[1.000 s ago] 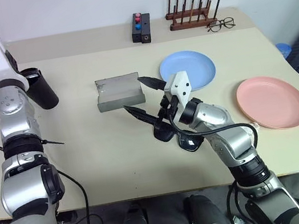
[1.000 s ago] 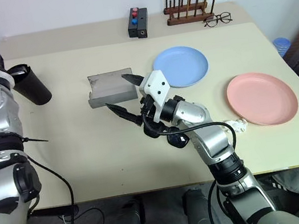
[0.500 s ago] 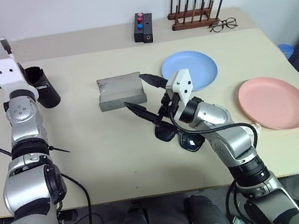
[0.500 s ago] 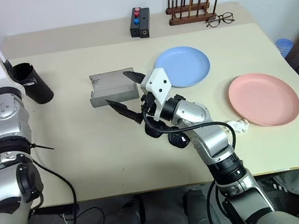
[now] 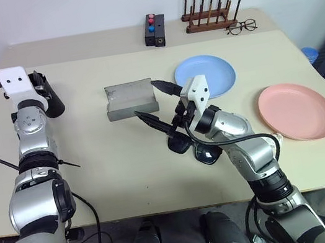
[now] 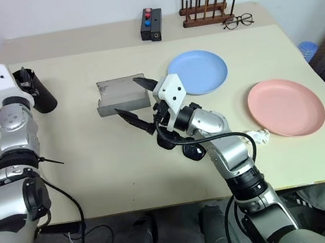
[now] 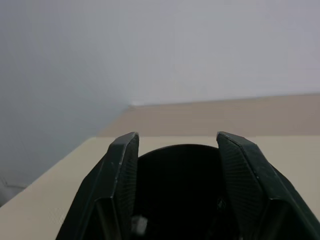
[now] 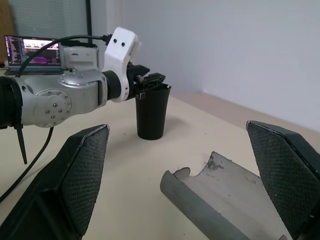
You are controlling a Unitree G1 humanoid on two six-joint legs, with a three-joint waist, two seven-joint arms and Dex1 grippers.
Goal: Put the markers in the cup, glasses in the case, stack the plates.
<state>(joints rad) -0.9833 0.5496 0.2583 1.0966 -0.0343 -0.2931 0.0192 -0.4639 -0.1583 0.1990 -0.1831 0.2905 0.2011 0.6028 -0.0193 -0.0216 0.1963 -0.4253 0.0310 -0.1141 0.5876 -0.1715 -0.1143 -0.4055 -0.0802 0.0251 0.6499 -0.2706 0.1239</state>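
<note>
The black glasses [image 5: 208, 152] are about as long as the open grey case [image 5: 131, 99], so they should fit in lengthwise, almost end to end, when I lower them in.
The black cup [image 5: 52, 100] stands at the table's far left. My left gripper [image 7: 177, 160] is open right above its rim, and the dark mouth of the cup [image 7: 177, 190] shows between the two fingers. The markers are hidden from view. My right gripper [image 5: 146, 99] hangs open over the table, just in front of the open grey case [image 5: 129, 98]. The black glasses [image 5: 194, 150] lie under that wrist, partly covered by the arm. The light blue plate [image 5: 208, 74] sits right of the case, and the pink plate [image 5: 297, 111] lies apart from it near the right edge.
Along the back edge stand a black box with red and blue buttons [image 5: 154, 30], a wooden peg rack [image 5: 210, 20] and wire-framed spectacles [image 5: 240, 26]. A small white crumpled thing [image 6: 259, 136] lies beside the pink plate. Bare tabletop stretches between cup and case.
My left hand has come down onto the cup's rim and its fingers have opened. The white marker that stuck up from them is gone from sight. The right arm has kept still.
</note>
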